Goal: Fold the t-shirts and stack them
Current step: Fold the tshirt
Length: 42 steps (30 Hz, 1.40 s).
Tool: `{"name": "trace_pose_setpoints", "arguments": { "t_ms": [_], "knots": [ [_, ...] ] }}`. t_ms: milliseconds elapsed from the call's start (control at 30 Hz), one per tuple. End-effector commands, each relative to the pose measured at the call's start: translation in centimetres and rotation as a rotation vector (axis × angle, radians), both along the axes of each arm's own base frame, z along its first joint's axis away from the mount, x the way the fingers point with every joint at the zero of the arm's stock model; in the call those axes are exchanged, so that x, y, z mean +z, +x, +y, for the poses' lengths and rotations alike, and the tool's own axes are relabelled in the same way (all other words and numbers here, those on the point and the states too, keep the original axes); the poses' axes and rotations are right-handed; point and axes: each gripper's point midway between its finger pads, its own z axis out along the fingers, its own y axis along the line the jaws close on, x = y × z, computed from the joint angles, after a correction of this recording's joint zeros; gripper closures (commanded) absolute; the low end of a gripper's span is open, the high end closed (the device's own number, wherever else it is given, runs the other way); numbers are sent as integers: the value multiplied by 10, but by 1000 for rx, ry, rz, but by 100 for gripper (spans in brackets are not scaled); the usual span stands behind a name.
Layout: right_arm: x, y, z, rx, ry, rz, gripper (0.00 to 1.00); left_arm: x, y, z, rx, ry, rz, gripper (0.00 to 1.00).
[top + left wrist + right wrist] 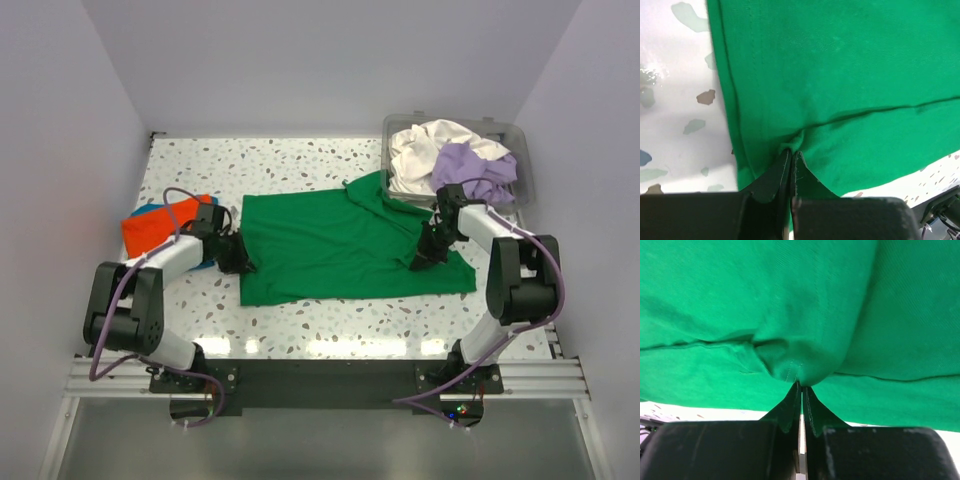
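Note:
The green t-shirt is right up against the bin's corner, so my left gripper needs to press down on top of the shirt with open fingers and help pull it back toward my base before I fold any further.
A bright green t-shirt lies spread across the middle of the table. My left gripper is shut on a pinch of its left edge; the wrist view shows the green cloth bunched at my closed fingertips. My right gripper is shut on a fold of cloth on the shirt's right side; the green cloth puckers at my fingertips. An orange t-shirt lies folded at the left over a blue one. White and lavender shirts lie crumpled in the bin.
The clear plastic bin stands at the back right, its near-left corner overlapping the green shirt's sleeve. The speckled tabletop shows behind and in front of the shirt. White walls close in the sides and back.

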Motion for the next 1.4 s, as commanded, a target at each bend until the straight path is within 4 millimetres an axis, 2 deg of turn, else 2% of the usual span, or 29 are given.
{"name": "trace_pose_setpoints", "arguments": {
  "t_ms": [0,133,300,433,733,800,867,967,1233,1300,1367],
  "knots": [
    [17,21,10,11,28,-64,100,30,17,-1,0,-8,-155,100],
    [26,29,13,14,33,-80,100,38,14,4,13,11,-193,100],
    [25,38,21,28,56,-80,100,26,7,7,8,28,-152,100],
    [20,46,27,28,69,-76,100,26,10,11,25,53,-151,100],
    [30,68,36,34,75,-122,100,29,13,21,76,100,-164,100],
    [31,71,37,38,77,-129,100,30,14,22,79,105,-164,94],
    [32,75,41,41,88,-136,100,32,16,23,85,109,-169,80],
    [29,79,46,51,99,-131,100,38,20,25,93,120,-184,70],
    [24,95,67,76,155,-140,98,61,30,26,94,128,-238,63],
    [24,98,73,88,164,-137,92,65,31,23,89,113,-246,62],
    [24,100,77,99,166,-136,80,67,31,19,80,90,-252,62]
  ]
}}
